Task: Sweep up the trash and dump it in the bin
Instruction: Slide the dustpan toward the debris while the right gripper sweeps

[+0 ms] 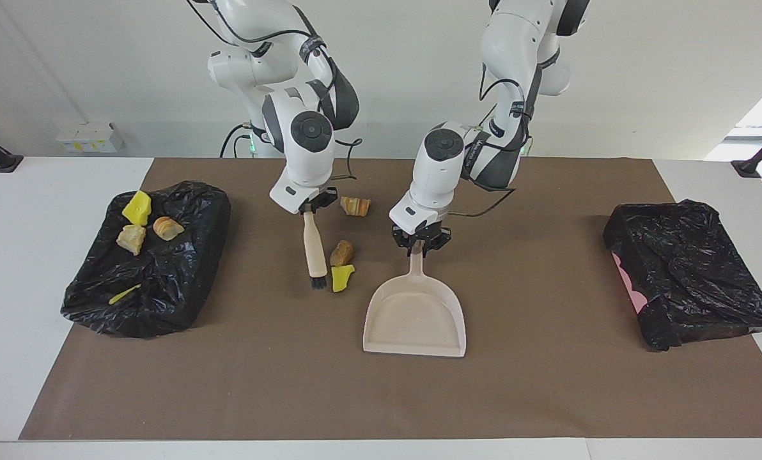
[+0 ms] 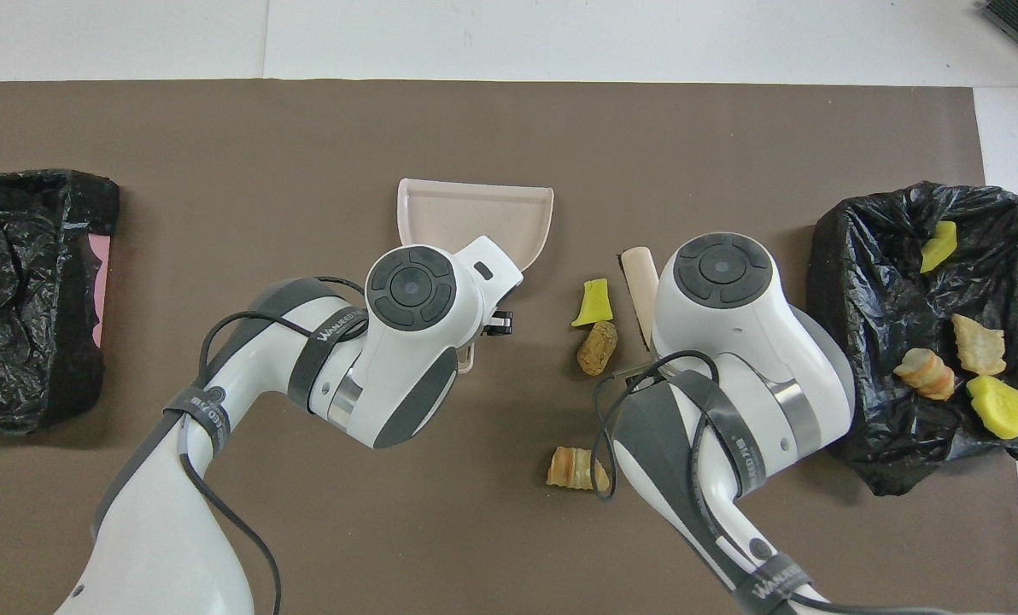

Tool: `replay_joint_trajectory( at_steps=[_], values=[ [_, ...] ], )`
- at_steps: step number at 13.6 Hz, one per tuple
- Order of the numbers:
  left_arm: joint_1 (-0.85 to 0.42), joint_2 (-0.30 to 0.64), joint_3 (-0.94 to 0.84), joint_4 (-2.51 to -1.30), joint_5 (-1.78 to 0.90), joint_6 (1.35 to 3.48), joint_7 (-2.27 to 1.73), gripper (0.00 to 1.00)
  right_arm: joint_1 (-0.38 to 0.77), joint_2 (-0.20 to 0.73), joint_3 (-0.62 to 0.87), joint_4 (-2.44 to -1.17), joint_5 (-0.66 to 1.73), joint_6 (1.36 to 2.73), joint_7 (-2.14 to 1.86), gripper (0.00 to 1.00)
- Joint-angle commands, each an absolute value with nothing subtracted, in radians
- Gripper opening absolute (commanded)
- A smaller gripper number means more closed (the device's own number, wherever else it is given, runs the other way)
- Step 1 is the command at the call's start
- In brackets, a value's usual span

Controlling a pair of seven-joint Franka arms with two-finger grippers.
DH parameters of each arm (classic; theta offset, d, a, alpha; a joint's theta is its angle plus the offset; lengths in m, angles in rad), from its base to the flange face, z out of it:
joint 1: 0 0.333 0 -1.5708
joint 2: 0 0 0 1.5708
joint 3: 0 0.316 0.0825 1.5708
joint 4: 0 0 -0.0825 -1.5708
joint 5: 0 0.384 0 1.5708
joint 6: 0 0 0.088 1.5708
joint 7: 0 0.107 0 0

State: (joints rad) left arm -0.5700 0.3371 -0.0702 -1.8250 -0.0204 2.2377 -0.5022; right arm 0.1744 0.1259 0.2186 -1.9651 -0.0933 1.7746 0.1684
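Note:
The dustpan's opening (image 1: pixel 414 354) faces past the brown and yellow chunks (image 1: pixel 342 265), so next my left gripper turns the dustpan's opening toward them before my right gripper sweeps them in.
My left gripper (image 1: pixel 419 243) is shut on the handle of the beige dustpan (image 1: pixel 415 316), which lies flat on the brown mat with its mouth facing away from the robots. My right gripper (image 1: pixel 311 207) is shut on the wooden brush (image 1: pixel 314 249). The brush hangs bristles-down beside two pieces of trash, a brown chunk (image 1: pixel 341 253) and a yellow chunk (image 1: pixel 341 277). A striped orange chunk (image 1: pixel 355 206) lies nearer to the robots. In the overhead view the dustpan (image 2: pixel 475 213) is half hidden by my left wrist, and the brush (image 2: pixel 637 273) pokes out from under my right wrist.
A bin lined with a black bag (image 1: pixel 183 268) sits at the right arm's end of the table and holds several foam chunks. A second black-bagged bin (image 1: pixel 688 268), with pink showing at its side, sits at the left arm's end.

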Motion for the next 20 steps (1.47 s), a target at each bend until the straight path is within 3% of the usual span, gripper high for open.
replay_joint_trajectory(
  at_steps=[1,5,9,12,17,20],
  values=[
    [-0.568,0.324,-0.055,-1.832,-0.025,2.255,-0.476,0.0,0.115,0.149,0.225,-1.953,-0.101,1.778,0.048,0.0],
    [-0.496,0.236,-0.051,-1.828,-0.017,2.171,-0.288,0.0,0.133,0.201,0.227,-1.968,-0.057,1.789,0.166,0.0],
    [-0.398,0.128,-0.051,-1.836,-0.015,1.938,0.23,0.0,0.167,0.19,0.23,-1.986,0.034,1.787,0.242,0.0],
    [-0.362,0.11,-0.051,-1.844,-0.014,1.864,0.525,0.0,0.205,0.193,0.23,-1.993,0.09,1.807,0.322,0.0],
    [-0.342,0.008,-0.051,-2.017,0.083,1.881,0.837,0.0,0.232,0.207,0.23,-2.005,0.153,1.836,0.386,0.0],
    [-0.331,-0.06,-0.051,-2.166,0.117,2.009,0.951,0.0,0.27,0.216,0.23,-2.022,0.164,1.888,0.437,0.0]
  ],
)
